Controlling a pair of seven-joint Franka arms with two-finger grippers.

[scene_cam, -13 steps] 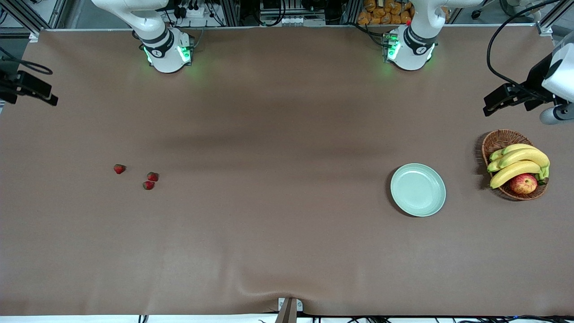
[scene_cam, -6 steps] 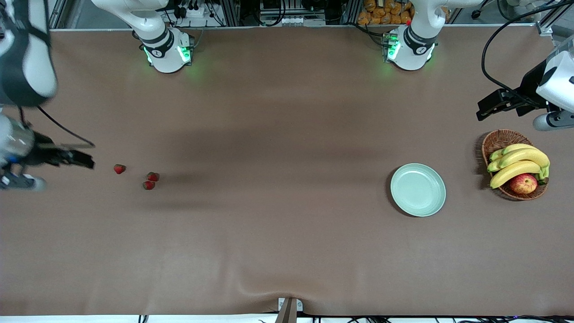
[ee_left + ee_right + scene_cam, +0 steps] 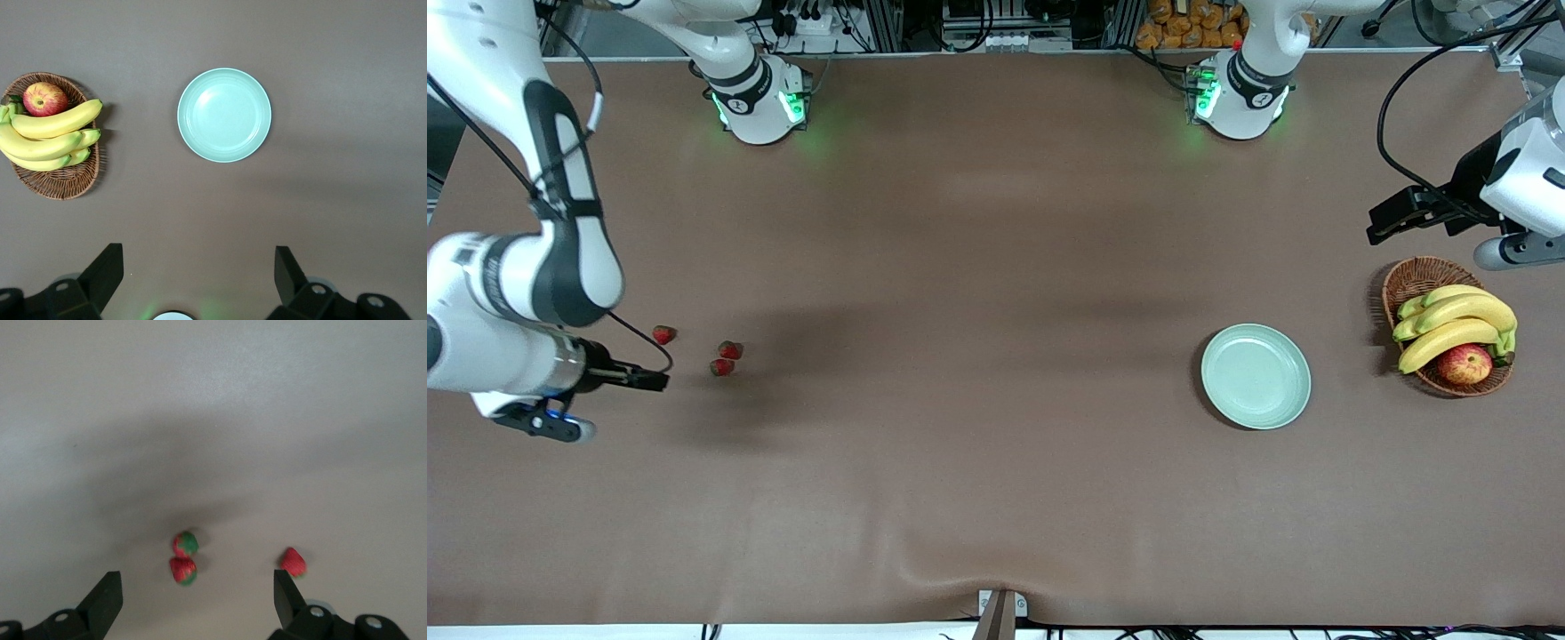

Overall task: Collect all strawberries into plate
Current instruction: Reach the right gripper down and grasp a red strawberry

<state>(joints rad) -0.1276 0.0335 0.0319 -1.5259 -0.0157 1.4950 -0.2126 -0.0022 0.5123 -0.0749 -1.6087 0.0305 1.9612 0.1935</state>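
Observation:
I expect the gripped strawberry (image 3: 721, 367) to come free alone and its neighbour to stay put when I lift it, because the close pair of strawberries shows separate green caps (image 3: 190, 543).
Three small red strawberries lie on the brown table near the right arm's end: one alone (image 3: 663, 334) and two close together (image 3: 730, 350) (image 3: 721, 366). In the right wrist view the pair (image 3: 186, 543) (image 3: 183, 570) and the single one (image 3: 293, 562) lie just ahead of the fingertips. My right gripper (image 3: 660, 382) (image 3: 197, 613) is open and empty, over bare table beside them. The mint-green plate (image 3: 1256, 376) (image 3: 224, 115) is empty near the left arm's end. My left gripper (image 3: 1376, 229) (image 3: 199, 280) is open and empty, high over the table by the basket.
A brown wicker basket (image 3: 1414, 276) (image 3: 57, 183) beside the plate, at the left arm's end, holds bananas (image 3: 1449, 324) (image 3: 47, 130) and a red-yellow apple (image 3: 1464, 364) (image 3: 45, 99). The two robot bases stand along the table's farther edge.
My right arm has swung in from the table's end and come down beside the strawberries. My left gripper has shifted slightly toward the table's middle. Strawberries and plate have not moved.

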